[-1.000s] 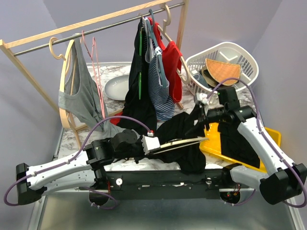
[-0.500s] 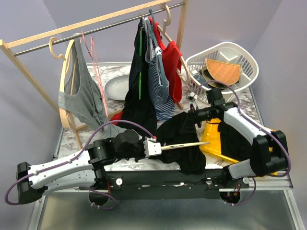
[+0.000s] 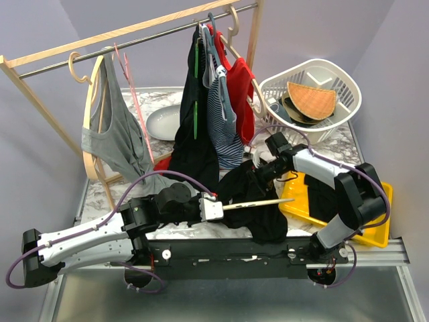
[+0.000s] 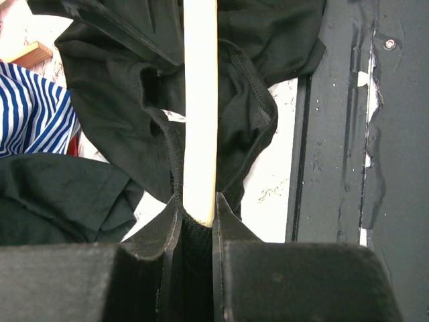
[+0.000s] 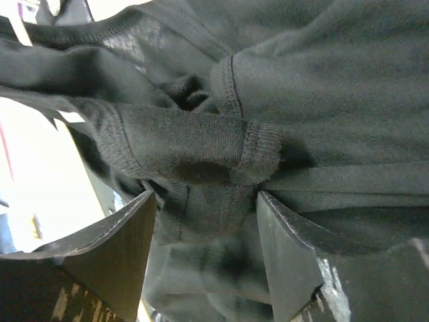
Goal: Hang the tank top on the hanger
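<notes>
Next, my right gripper pinches the tank top's slack hemmed fold (image 5: 260, 149) and stretches it past the hanger's end, because the cream hanger's loose end (image 3: 289, 200) sticks out beyond that fold.
The black tank top (image 3: 265, 220) lies crumpled at the table's front middle. My left gripper (image 3: 214, 206) is shut on one arm of the cream hanger (image 3: 261, 202), which points right over the fabric. In the left wrist view the hanger arm (image 4: 200, 100) runs up from my left gripper (image 4: 198, 218), with tank top fabric (image 4: 120, 100) around it and pinched beside it. The hanger's hook is hidden. My right gripper (image 3: 259, 172) is at the tank top's far edge. In the right wrist view my right gripper (image 5: 204, 201) is open, with a hemmed fold of the tank top (image 5: 322, 87) between its jaws.
A wooden clothes rack (image 3: 134, 33) spans the back with a grey tank top (image 3: 114, 134), a pink wire hanger (image 3: 134, 100), and green-striped black, blue-striped and red garments. A white basket (image 3: 335, 70) stands back right, a yellow tray (image 3: 375, 231) front right, a plate (image 3: 163, 121) behind.
My right arm has swung left from above the yellow tray down to the tank top's far edge. The hanger's free end has dipped slightly; the left arm has barely moved.
</notes>
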Available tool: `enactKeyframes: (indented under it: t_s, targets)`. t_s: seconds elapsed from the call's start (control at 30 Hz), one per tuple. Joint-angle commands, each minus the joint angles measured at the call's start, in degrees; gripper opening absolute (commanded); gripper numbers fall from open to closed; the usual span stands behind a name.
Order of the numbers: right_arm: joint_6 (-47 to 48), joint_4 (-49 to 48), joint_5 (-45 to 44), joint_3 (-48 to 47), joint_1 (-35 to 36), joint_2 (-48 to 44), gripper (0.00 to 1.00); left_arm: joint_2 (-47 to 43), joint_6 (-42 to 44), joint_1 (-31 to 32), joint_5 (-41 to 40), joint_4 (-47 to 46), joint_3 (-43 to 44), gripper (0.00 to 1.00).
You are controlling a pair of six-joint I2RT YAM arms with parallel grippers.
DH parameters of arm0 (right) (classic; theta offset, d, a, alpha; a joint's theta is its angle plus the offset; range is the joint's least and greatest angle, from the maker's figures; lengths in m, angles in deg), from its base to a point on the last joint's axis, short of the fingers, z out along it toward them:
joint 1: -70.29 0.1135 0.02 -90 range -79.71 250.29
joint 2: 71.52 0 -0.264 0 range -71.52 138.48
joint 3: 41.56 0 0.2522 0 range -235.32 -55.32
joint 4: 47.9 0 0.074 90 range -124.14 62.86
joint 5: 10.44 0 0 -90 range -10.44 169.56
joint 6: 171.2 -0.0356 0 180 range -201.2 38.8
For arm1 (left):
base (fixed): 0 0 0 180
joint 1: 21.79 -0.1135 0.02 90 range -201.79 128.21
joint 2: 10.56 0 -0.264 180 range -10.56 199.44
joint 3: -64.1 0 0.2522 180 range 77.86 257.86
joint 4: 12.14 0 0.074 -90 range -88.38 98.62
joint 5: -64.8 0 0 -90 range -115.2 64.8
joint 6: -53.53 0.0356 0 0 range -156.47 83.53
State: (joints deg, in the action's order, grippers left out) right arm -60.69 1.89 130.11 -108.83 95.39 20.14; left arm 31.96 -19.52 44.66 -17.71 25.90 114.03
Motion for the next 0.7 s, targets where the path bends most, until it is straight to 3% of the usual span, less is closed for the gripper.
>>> enactKeyframes:
  t_s: [0.0, 0.1, 0.13, 0.33, 0.43, 0.67]
  targets:
    - [2.95, 3.77, -4.75, -2.38, 1.88, 1.5, 0.65, -0.95, 0.98, -0.01, -0.37, -3.71, -0.39, 0.0]
    - [4.36, 5.19, -5.71, -3.35, 1.97, 1.33, 0.53, -0.95, 1.07, 0.08, -0.72, -3.62, -0.57, 0.0]
    - [5.06, 5.97, -6.15, -3.61, 1.88, 0.98, 0.43, -1.04, 1.07, 0.08, -0.81, -3.7, -0.57, 0.0]
    - [6.82, 8.26, -8.44, -4.67, 1.44, -3.05, 0.09, -1.3, 1.42, -0.01, -3.0, -3.09, -0.83, 0.0]
    - [7.87, 9.66, -8.01, -5.1, -0.74, -4.55, 0.03, -1.91, 1.42, -0.01, -5.1, -2.56, -0.39, 0.0]
    - [10.16, 12.4, -6.77, -6.25, -4.01, -5.26, 0.1, -6.74, 2.03, -0.01, -9.14, -3.44, -1.01, 0.0]
